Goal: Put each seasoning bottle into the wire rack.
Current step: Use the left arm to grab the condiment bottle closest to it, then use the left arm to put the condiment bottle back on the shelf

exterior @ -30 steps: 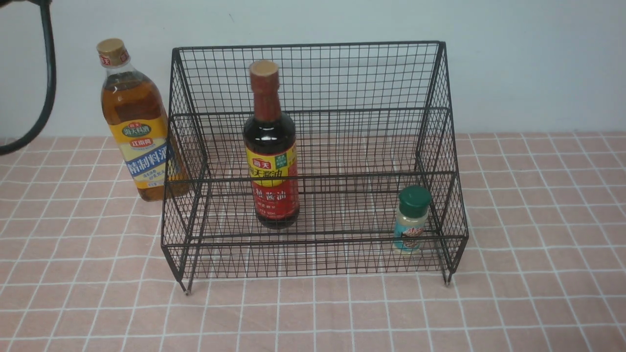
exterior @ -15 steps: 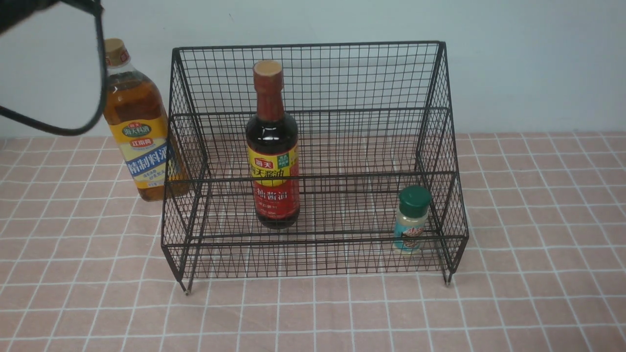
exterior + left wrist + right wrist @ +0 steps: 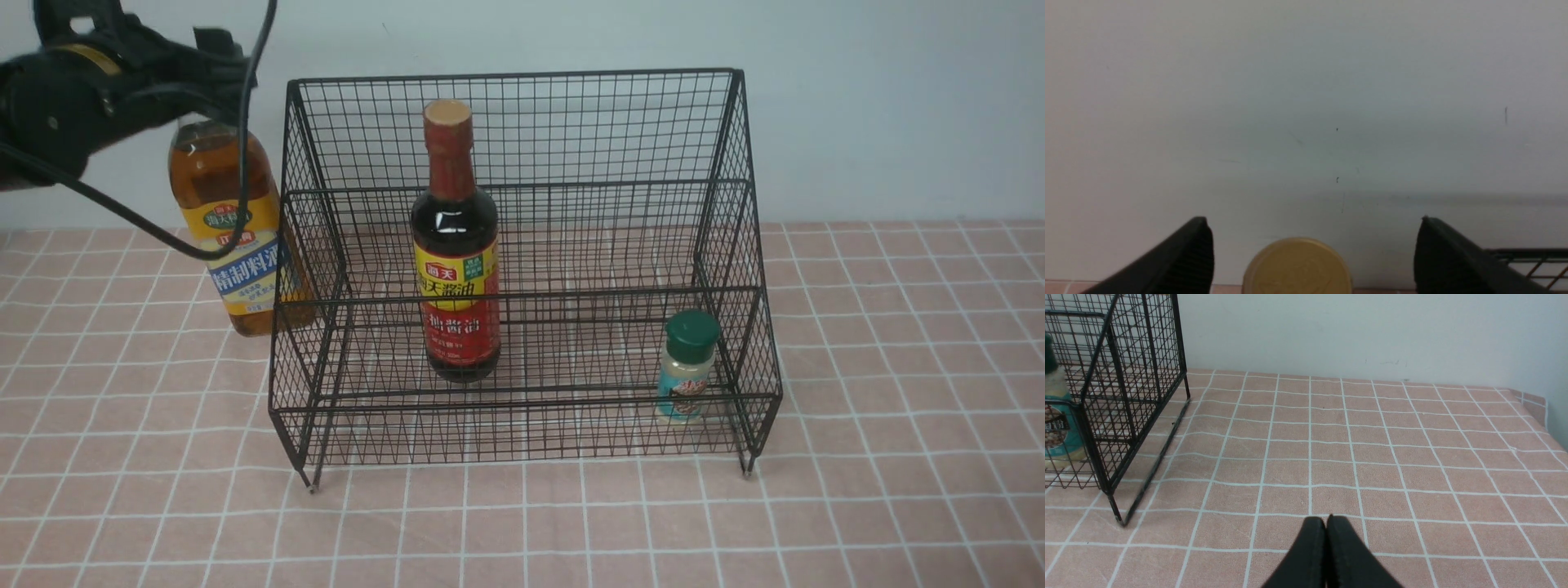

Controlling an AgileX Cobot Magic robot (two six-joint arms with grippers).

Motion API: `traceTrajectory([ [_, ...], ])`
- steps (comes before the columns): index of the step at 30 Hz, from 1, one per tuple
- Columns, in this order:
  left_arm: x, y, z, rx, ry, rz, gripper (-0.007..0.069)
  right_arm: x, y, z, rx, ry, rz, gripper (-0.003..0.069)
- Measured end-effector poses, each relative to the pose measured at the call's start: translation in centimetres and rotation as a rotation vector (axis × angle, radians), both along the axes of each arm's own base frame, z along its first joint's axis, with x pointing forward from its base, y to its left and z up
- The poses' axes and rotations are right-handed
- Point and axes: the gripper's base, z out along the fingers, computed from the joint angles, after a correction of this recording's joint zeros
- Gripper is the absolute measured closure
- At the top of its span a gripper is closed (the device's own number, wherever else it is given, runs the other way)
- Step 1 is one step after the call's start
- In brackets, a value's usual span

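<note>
The gold cap [image 3: 1297, 267] should stick out above the rack's top rim when the robot puts the bottle in, because the amber bottle's shoulder [image 3: 215, 139] comes almost up to that rim.
The black wire rack [image 3: 522, 77] stands mid-table. On its lower tier are the dark soy bottle [image 3: 455, 261] and the small green-capped shaker [image 3: 688, 367]. The tall amber bottle [image 3: 233, 245] stands on the cloth outside the rack, against its left side. My left arm [image 3: 73, 98] hides that bottle's cap in the front view. In the left wrist view my left gripper [image 3: 1313, 219] is open, and the gold cap [image 3: 1297, 267] sits between the fingers without touching either. My right gripper [image 3: 1326, 517] is shut and empty over the cloth, right of the rack [image 3: 1110, 396].
A pink tiled cloth [image 3: 522, 523] covers the table, with a pale wall close behind. The left arm's black cable [image 3: 242, 163] hangs in front of the amber bottle. The table's right edge [image 3: 1539, 412] shows in the right wrist view.
My left arm has swung in from the upper left to the top of the amber bottle, covering its cap. The soy bottle has tilted slightly to the right.
</note>
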Motion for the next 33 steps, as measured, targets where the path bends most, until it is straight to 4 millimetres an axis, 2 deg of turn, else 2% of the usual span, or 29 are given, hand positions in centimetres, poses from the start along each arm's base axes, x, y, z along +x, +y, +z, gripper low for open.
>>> traceTrajectory([
  [6, 0.8, 0.0, -1.9, 0.008, 0.047, -0.002, 0.0029, 0.0, 0.0, 0.0, 0.000, 0.000, 0.000, 0.0671],
  [9, 1.0, 0.0, -2.5, 0.009, 0.061, -0.003, 0.0075, 0.0, 0.0, 0.0, 0.000, 0.000, 0.000, 0.0671],
  [10, 1.1, 0.0, -2.6, 0.009, 0.065, -0.003, 0.0105, 0.0, 0.0, 0.0, 0.000, 0.000, 0.000, 0.0671],
  [12, 1.2, 0.0, -2.9, 0.013, 0.070, -0.004, 0.0219, 0.0, 0.0, 0.0, 0.000, 0.000, 0.000, 0.0671],
  [15, 1.3, 0.1, -2.6, 0.014, 0.057, -0.001, 0.0324, 0.0, 0.0, 0.0, 0.000, 0.000, 0.000, 0.0671],
  [22, 0.5, 0.0, -1.7, 0.014, 0.073, -0.007, 0.0317, 0.0, 0.0, 0.0, 0.000, 0.000, 0.000, 0.0671],
  [27, -1.8, -0.1, 1.1, 0.010, 0.099, -0.021, 0.0317, 0.0, 0.0, 0.0, 0.000, 0.000, 0.000, 0.0671],
  [28, -2.6, -0.1, 2.9, 0.009, 0.065, -0.024, 0.0317, 0.0, 0.0, 0.0, 0.000, 0.000, 0.000, 0.0671],
  [29, -2.8, -0.1, 3.4, 0.010, 0.052, -0.024, 0.0317, 0.0, 0.0, 0.0, 0.000, 0.000, 0.000, 0.0671],
  [33, -5.8, 0.0, 11.1, 0.044, -0.174, -0.031, 0.0317, 0.0, 0.0, 0.0, 0.000, 0.000, 0.000, 0.0671],
])
